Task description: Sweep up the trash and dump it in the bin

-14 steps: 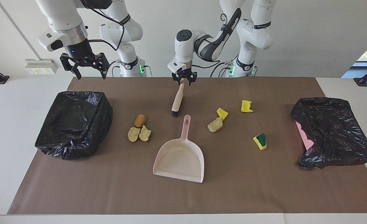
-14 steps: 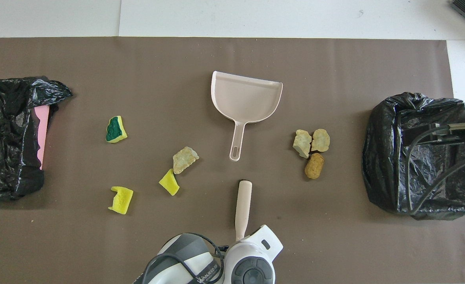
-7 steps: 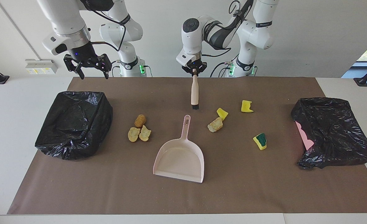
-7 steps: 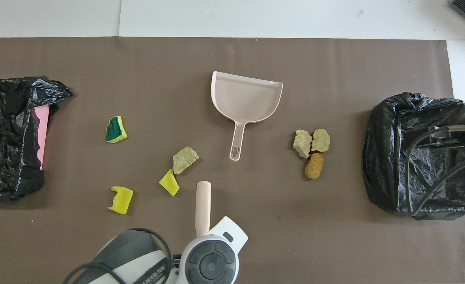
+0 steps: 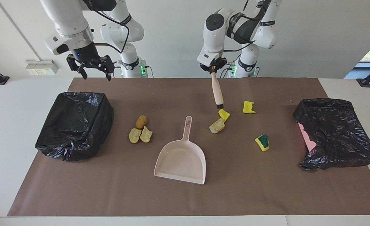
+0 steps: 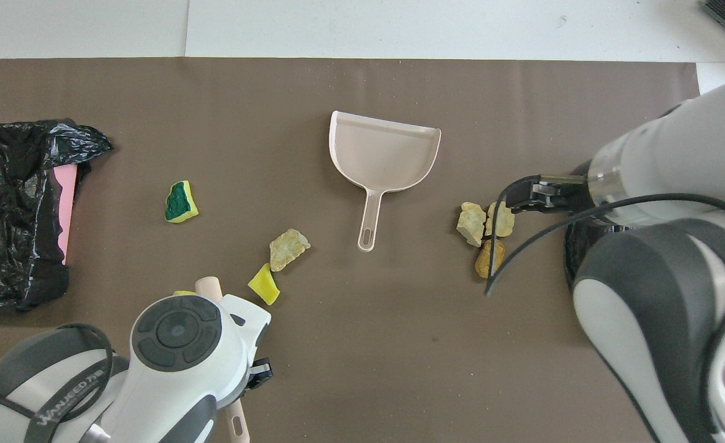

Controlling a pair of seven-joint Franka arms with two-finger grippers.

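Observation:
The pink dustpan's handle [image 6: 369, 220] is clear of the trash and points toward the arms, so the robot's right gripper should go on down to the handle [image 5: 187, 128] before it closes there.
My left gripper [image 5: 214, 66] is shut on the handle of a beige brush [image 5: 217, 93]. The brush hangs with its dark bristles just above a yellow sponge scrap [image 5: 224, 114] [image 6: 264, 286]. Beside that scrap lies a pale crusty lump [image 5: 217, 125] [image 6: 288, 248]. More trash lies around: a yellow scrap [image 5: 249, 107], a green-faced scrap [image 5: 262, 142] [image 6: 181, 202] and three bread lumps [image 5: 141, 130] [image 6: 486, 223]. The pink dustpan [image 5: 181, 160] [image 6: 384, 154] lies mid-mat. My right gripper [image 5: 90, 67] hangs open and empty, high up by the black-bagged bin [image 5: 75, 125].
A second black bag with a pink edge [image 5: 335, 135] [image 6: 11, 209] sits at the left arm's end of the table. Fine crumbs dot the brown mat [image 5: 266, 194]. In the overhead view the two arms cover much of the mat nearest the robots.
My left gripper has carried the brush toward the left arm's end of the table, to just above the yellow scrap. The right arm has shifted a little and now shows large in the overhead view.

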